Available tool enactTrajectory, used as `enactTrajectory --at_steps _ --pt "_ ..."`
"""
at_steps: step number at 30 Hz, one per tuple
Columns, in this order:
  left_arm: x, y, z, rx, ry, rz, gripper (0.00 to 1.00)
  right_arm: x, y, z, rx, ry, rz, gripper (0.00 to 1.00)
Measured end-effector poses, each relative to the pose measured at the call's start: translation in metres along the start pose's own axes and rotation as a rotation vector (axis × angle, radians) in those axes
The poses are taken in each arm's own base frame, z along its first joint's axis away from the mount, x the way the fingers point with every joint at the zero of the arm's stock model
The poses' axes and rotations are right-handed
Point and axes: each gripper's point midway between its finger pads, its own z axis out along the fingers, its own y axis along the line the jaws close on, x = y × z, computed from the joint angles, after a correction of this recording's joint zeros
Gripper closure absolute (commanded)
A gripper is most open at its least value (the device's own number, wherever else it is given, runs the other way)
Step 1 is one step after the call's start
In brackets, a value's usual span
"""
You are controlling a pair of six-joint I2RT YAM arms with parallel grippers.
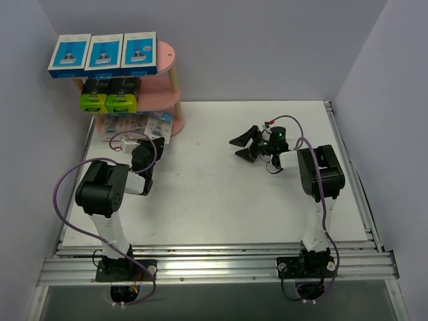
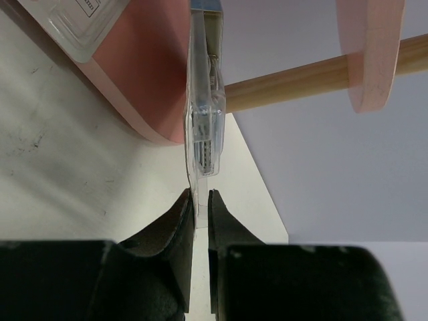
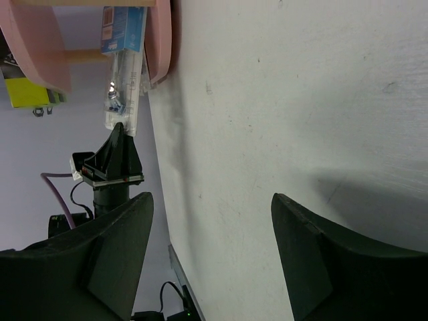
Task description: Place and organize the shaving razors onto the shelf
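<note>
I should go on moving the held blister pack toward the wooden post (image 2: 287, 87) with my left gripper and let go of it there, because it is over the lowest board (image 2: 144, 73) and clear of the neighbouring pack.
The pink shelf (image 1: 170, 77) stands at the far left. Three blue-and-white boxes (image 1: 103, 53) lie on its top board. Two black boxes with lime-green ends (image 1: 109, 95) sit on the middle board, and several clear blister packs (image 1: 130, 125) on the lowest. My left gripper (image 2: 201, 200) is shut on the near edge of a clear blister pack (image 2: 204, 120). It holds the pack edge-on at the rim of the lowest board (image 2: 144, 80). In the top view this gripper (image 1: 159, 142) is at the shelf's right foot. My right gripper (image 1: 244, 146) is open and empty above the table's middle.
A pale wooden post (image 2: 294, 77) of the shelf runs just right of the held pack. The right wrist view shows the shelf's boards (image 3: 160, 40), the held pack (image 3: 124, 73) and the left gripper (image 3: 114, 157) beyond white table (image 3: 287, 100). Grey walls enclose the table.
</note>
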Motion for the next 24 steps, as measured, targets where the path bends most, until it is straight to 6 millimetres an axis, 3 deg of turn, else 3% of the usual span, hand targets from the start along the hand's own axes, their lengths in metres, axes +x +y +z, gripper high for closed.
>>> enactTrajectory --at_steps 8,24 --pt "0.007 0.006 0.011 -0.008 0.007 0.012 0.98 -0.001 0.003 0.000 -0.012 -0.004 0.007 0.34" --pt "0.014 0.008 0.028 -0.016 -0.004 0.027 0.84 -0.005 0.003 -0.002 -0.015 -0.013 0.007 0.33"
